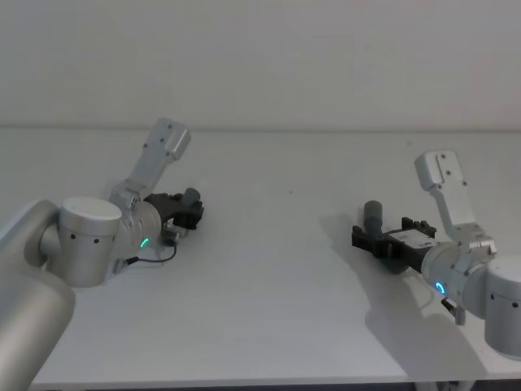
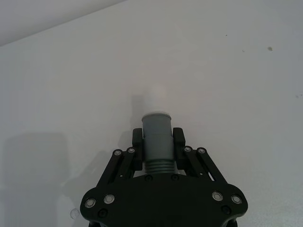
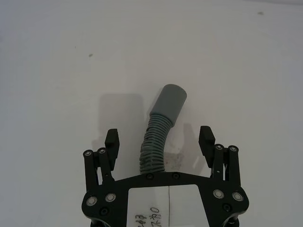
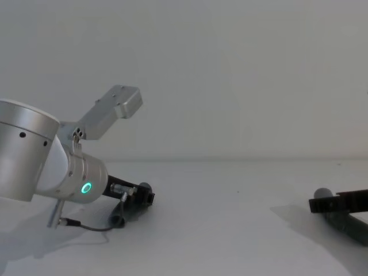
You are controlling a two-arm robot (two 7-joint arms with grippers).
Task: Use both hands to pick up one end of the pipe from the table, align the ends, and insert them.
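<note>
The ribbed part (image 3: 155, 143) bends smoothly toward its wider cuff (image 3: 169, 104). I expect the cuff to keep sticking out at a slant and barely sag when I lift.
The pipe lies in two dark grey ribbed pieces on the white table (image 1: 277, 293). My left gripper (image 2: 157, 136) is shut on the left piece on its smooth grey cuff (image 2: 156, 125), low over the table at the left (image 1: 186, 212). My right gripper (image 3: 159, 139) stands open around the other piece (image 3: 154, 146), its fingers (image 3: 112, 141) apart from the hose on both sides. That piece's wider cuff (image 3: 169, 101) sticks out past the fingertips and shows tilted upward in the head view (image 1: 374, 215). In the chest view the right gripper (image 4: 325, 204) enters at the right edge.
A thin grey cable (image 1: 155, 257) hangs in a loop from the left wrist to its gripper. Bare white table (image 1: 277, 204) stretches between the two arms, and a plain white wall (image 4: 230, 69) rises behind the table's far edge.
</note>
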